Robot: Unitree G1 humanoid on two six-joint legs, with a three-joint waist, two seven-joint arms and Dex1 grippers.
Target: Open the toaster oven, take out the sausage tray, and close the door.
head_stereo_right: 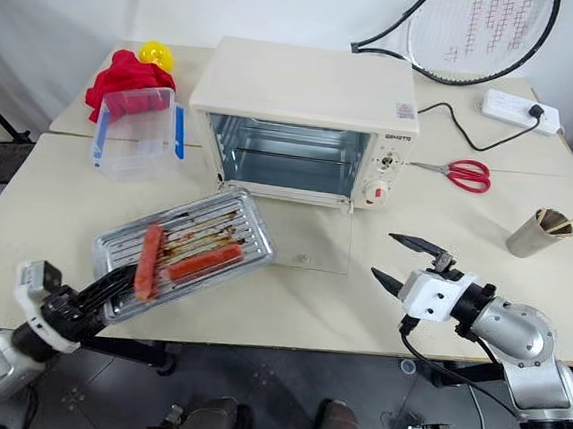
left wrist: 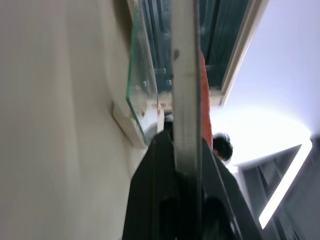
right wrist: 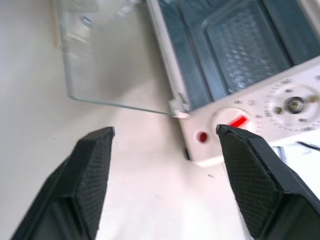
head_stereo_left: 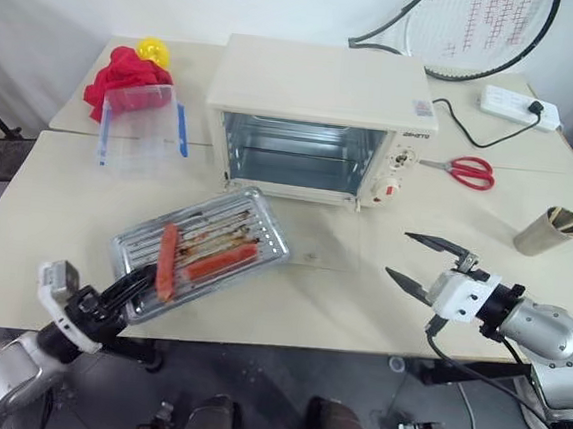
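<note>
The tray's far corner (head_stereo_left: 269, 223) sticks out over the open glass door. My left gripper needs to swing the tray toward the plastic box (head_stereo_left: 143, 137) before I shut the door.
The cream-white toaster oven (head_stereo_left: 318, 82) stands at the back of the table, its cavity bare. Its glass door (head_stereo_right: 309, 239) lies folded down flat in front of it. The shiny ridged sausage tray (head_stereo_left: 267, 213) is outside the oven, in front and to the left, tilted, its far corner over the door's left part. Two red-orange sausages (head_stereo_left: 167, 261) lie on it. My left gripper (head_stereo_left: 130, 286) is shut on the tray's near corner; the left wrist view shows the tray edge (left wrist: 185, 75) clamped between the fingers. My right gripper (head_stereo_left: 396, 253) hangs open and holds nothing, right of the door.
A clear plastic box with blue clips (head_stereo_left: 139, 126) stands left of the oven, with a red cloth (head_stereo_left: 118, 74) and a yellow ball (head_stereo_left: 153, 50) behind it. Red scissors (head_stereo_left: 466, 170), a cup of sticks (head_stereo_left: 546, 230), a power strip (head_stereo_left: 517, 104) and a racket (head_stereo_left: 473, 30) are at the right.
</note>
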